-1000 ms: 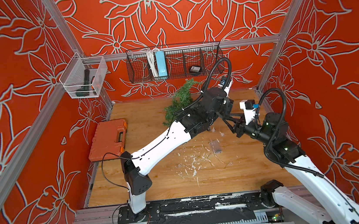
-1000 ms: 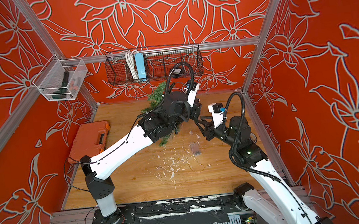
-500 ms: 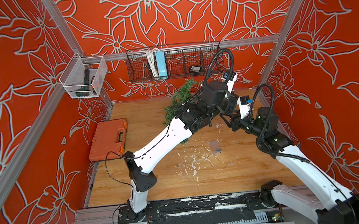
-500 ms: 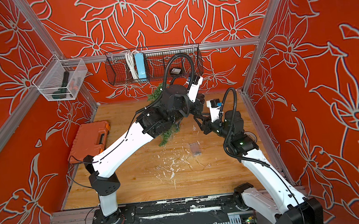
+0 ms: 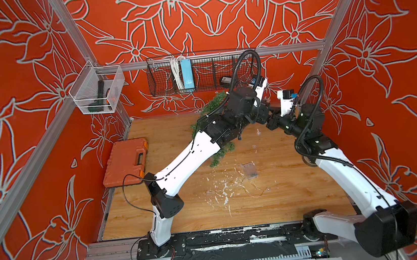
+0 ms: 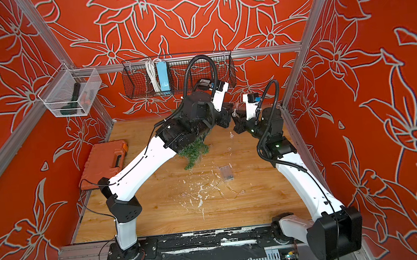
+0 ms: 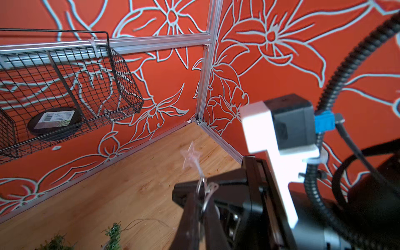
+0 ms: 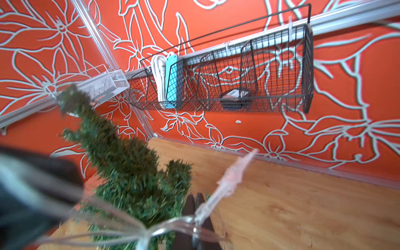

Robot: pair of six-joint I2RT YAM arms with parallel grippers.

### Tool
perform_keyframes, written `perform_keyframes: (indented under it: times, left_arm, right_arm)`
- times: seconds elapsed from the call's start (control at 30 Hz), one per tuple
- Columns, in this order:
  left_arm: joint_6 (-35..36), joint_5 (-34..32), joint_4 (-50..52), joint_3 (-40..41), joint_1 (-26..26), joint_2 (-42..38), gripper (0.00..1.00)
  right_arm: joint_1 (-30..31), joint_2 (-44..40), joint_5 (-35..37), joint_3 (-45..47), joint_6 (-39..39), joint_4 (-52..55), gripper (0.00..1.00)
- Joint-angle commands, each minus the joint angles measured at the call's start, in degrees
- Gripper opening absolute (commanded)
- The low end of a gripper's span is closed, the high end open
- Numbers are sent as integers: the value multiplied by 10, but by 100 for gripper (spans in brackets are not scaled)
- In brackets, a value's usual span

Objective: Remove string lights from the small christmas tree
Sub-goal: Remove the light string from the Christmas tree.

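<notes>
Next, my left gripper lets go and moves away before my right gripper puts the string lights down by the battery box (image 5: 250, 170), because both my grippers are pinching the same wire (image 7: 205, 186).
The small christmas tree (image 5: 221, 156) leans toward the back wall, mostly hidden under my left arm in both top views; the right wrist view shows its green tip (image 8: 129, 164). The string lights run as thin pale wire from a clear battery box (image 5: 249, 170) on the floor up to both grippers. My left gripper (image 7: 201, 207) is shut on the wire, and a star bulb (image 7: 191, 154) dangles just beyond it. Tip to tip with it, my right gripper (image 8: 195, 201) is shut on the same wire next to the same star bulb (image 8: 233, 179). Both grippers (image 6: 231, 121) hang above the back right floor.
An orange toolbox (image 5: 126, 161) lies at the left wall. A black wire basket (image 5: 204, 83) on the back wall holds a blue power strip (image 5: 187, 73). A clear bin (image 5: 98, 93) hangs at the back left. White flecks (image 5: 221, 190) and loose wire (image 5: 255, 193) lie mid-floor.
Both arms have moved toward the back right corner and risen. The right gripper, open a second ago, has shut on the wire beside the left gripper.
</notes>
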State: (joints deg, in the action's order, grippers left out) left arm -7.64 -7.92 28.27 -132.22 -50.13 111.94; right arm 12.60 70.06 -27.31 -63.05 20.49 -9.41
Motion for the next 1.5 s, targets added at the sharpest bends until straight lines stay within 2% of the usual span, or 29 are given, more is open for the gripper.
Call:
perform_keyframes:
  times: [0.0,0.17,0.37,0.57,0.7,0.83,1.0,1.17,1.47]
  left_arm:
    - [-10,13,-1,-12,11,6,15]
    - [-32,28,-13,10,32,-10,17]
    - [-39,20,-48,81,40,-56,34]
    - [-51,8,-83,155,46,-105,41]
    - [-54,2,-96,182,46,-137,53]
    - [-56,1,-115,210,46,-168,59]
    - [-60,-4,-126,243,46,-195,60]
    - [-55,-19,-128,266,46,-210,61]
    - [-49,-34,-135,299,51,-238,65]
  right_arm:
    - [-7,38,-19,-53,14,-26,0]
    - [-7,113,-50,-128,37,-43,0]
    - [-3,190,-91,-213,76,-75,0]
    - [9,266,-107,-304,111,-97,0]
    - [21,307,-114,-364,121,-96,0]
    - [29,343,-116,-426,125,-88,0]
    - [30,402,-121,-531,126,-55,0]
    - [29,438,-110,-596,98,-3,0]
    - [-16,423,-84,-597,69,29,0]
